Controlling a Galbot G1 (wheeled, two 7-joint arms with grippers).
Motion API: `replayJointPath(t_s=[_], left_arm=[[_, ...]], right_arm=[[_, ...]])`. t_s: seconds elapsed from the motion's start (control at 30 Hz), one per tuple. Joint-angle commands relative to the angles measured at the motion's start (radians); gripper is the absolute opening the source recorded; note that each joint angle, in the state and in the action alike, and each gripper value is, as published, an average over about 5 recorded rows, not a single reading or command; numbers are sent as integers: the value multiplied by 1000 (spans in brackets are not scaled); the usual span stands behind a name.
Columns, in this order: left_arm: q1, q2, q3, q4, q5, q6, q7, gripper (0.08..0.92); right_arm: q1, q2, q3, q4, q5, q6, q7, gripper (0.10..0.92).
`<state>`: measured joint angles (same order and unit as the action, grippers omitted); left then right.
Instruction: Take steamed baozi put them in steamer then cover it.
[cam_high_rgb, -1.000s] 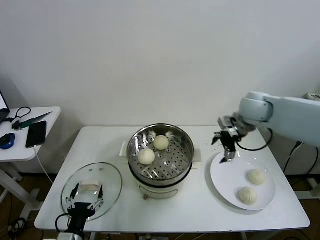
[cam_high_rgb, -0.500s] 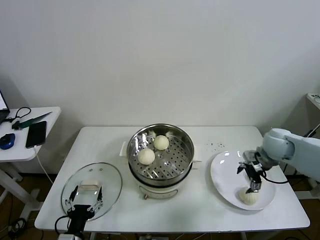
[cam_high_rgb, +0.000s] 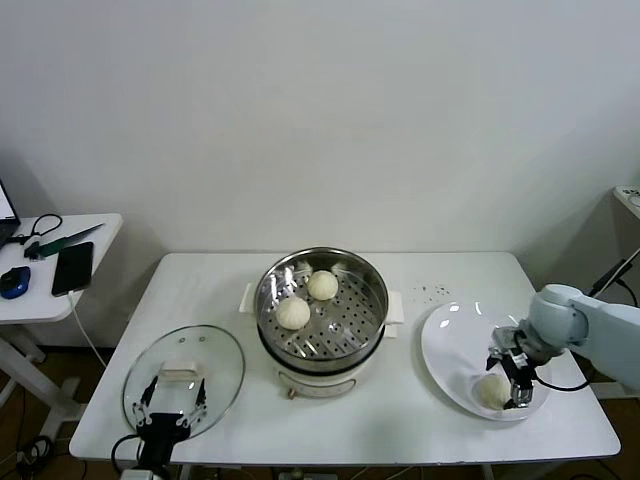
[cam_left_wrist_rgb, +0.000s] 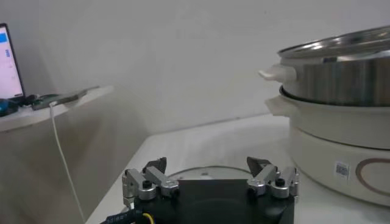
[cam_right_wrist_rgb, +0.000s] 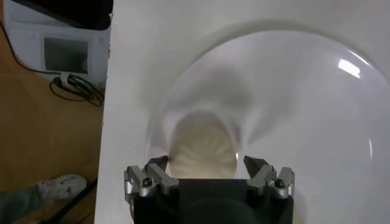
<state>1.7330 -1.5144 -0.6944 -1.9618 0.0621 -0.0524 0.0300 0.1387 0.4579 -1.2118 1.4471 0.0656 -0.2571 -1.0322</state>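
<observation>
A cream sliver shows beside the robot's right gripper, so the robot should expect another baozi left on the plate when it lifts this baozi (cam_high_rgb: 492, 391).
The steamer (cam_high_rgb: 322, 335) stands mid-table, its tray holding two steamed baozi (cam_high_rgb: 293, 313) (cam_high_rgb: 322, 285). On the white plate (cam_high_rgb: 447, 345) at the right, my right gripper (cam_high_rgb: 515, 385) is down at a baozi (cam_high_rgb: 489, 390). In the right wrist view this baozi (cam_right_wrist_rgb: 203, 143) lies between the open fingertips of the right gripper (cam_right_wrist_rgb: 206, 161), near the plate's rim. The glass cover (cam_high_rgb: 185, 365) rests flat at the front left. My left gripper (cam_high_rgb: 170, 402) hovers open at its near edge. In the left wrist view the left gripper (cam_left_wrist_rgb: 210, 167) faces the cover (cam_left_wrist_rgb: 207, 173) and the steamer (cam_left_wrist_rgb: 341, 79).
A side table (cam_high_rgb: 45, 290) at the far left carries a phone (cam_high_rgb: 72, 267) and a mouse (cam_high_rgb: 13, 283). Dark specks (cam_high_rgb: 432, 292) lie on the table between steamer and plate. The plate sits close to the table's right front corner.
My right arm moved forward from over the far side of the plate and lowered its open gripper around the near baozi. The left gripper stayed put.
</observation>
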Motion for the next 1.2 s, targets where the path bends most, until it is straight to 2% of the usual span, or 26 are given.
replayJointPath(t_s=[0.03,0.37,0.57,0.9,1.1,1.2], left_arm=[[1,2,0,5,2,-2,0,823],[3,1,2,6,4,-5,-2,823],[8,2,1,3,3,-7,-2,823],[16,3,7,0,4,-9,-1,823],[25,2,9,-6,8,-10,0,823],[29,3,4,-10,6,-11,1,823]], right_arm=[[-52,6,38,-19,-24,4,-2,821],[8,18,-13,-21,1,9,-14,683],[119,25,-70,-18,18,47,-21,657],[679,210,-368,-33,-7,460,-74,653],[830,387,-378,-19,-72,688,-77,653],[850,467,-346,-22,-73,737,-76,653]])
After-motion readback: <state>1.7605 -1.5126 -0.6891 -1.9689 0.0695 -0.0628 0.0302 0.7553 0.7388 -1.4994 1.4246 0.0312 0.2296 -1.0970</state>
